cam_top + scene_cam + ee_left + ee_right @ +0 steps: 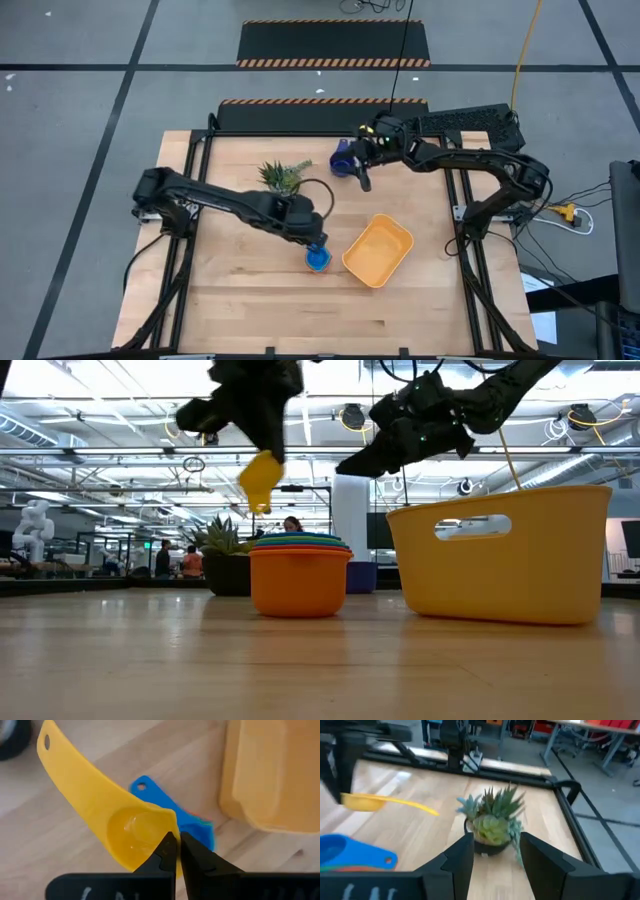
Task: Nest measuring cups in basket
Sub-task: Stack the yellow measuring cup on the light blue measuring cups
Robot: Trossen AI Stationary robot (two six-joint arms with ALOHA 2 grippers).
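Observation:
I carry on lowering the yellow cup with my left gripper until it sits on the blue cup [318,260], since the yellow cup's handle [76,777] slants like the blue handle.
My left gripper [318,243] is shut on a yellow measuring cup [100,805] and hangs over a stack of nested measuring cups [318,260] with a blue one on top [192,822]. The stack stands on its base on the table, just left of the orange-yellow basket [378,250]. In the low view the yellow cup [262,478] hangs above the stack [300,575]. A dark blue cup [343,155] sits near the table's far edge. Beside it my right gripper [363,180] is held open in the air, with nothing between its fingers [465,855]. My left gripper pinches the yellow cup's bowl wall [167,822] on the side away from its handle, one finger inside the bowl and one outside. The fingers come steeply from above. The cup is lifted clear above the stack, its long handle [65,765] slanting away from the fingers.
A small spiky potted plant [283,178] stands on the table behind the stack, straight ahead of my right gripper [492,822]. The table's black frame runs along its left, right and far edges. Bare wood lies toward the near edge.

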